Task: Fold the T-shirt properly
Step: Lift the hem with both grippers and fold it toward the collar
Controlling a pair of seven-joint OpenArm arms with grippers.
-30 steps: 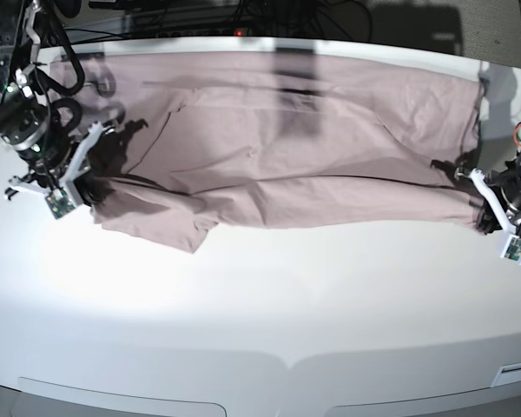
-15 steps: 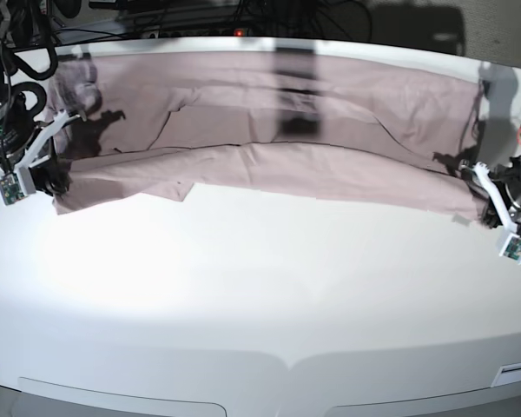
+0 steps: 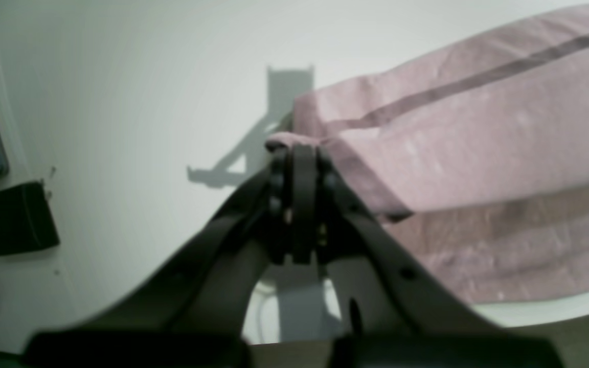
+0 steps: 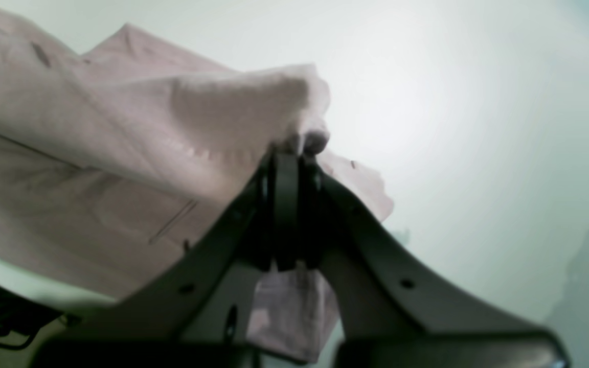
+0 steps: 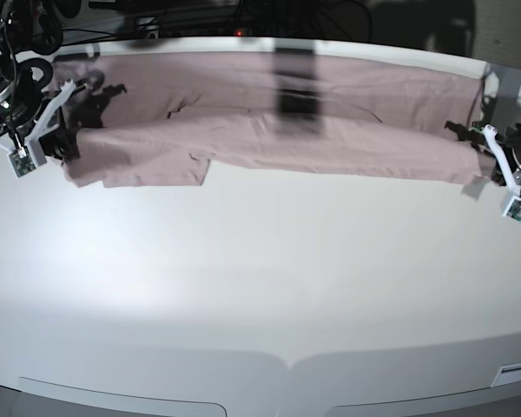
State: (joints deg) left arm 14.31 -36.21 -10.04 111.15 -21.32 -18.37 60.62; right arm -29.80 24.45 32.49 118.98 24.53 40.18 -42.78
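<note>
The T-shirt's held edge (image 5: 89, 141) is well farther out than its near edge. Next, my right gripper brings it back toward the T-shirt's near edge (image 5: 130, 59) together with my left gripper before it opens.
The mauve-pink T-shirt (image 5: 330, 143) lies stretched in a long band across the far part of the white table (image 5: 260, 287), its near edge doubled back over itself. At the view's left, my right gripper (image 5: 67, 146) is shut on the shirt's end, where a sleeve flap hangs nearer. My left gripper (image 5: 488, 170) is shut on the opposite end at the view's right. In the left wrist view the black fingertips (image 3: 297, 153) pinch a folded edge of the T-shirt (image 3: 478, 153). In the right wrist view the gripper (image 4: 299, 145) clamps a raised fold of the T-shirt (image 4: 120, 153).
Black cables and equipment (image 5: 200, 13) run behind the table's far edge. A small black block (image 3: 16, 217) sits near the table rim in the left wrist view. The table's front edge (image 5: 286, 365) curves along the bottom of the base view.
Both grippers have carried the shirt's near edge toward the far side of the table. The band of fabric is narrower and lies farther back.
</note>
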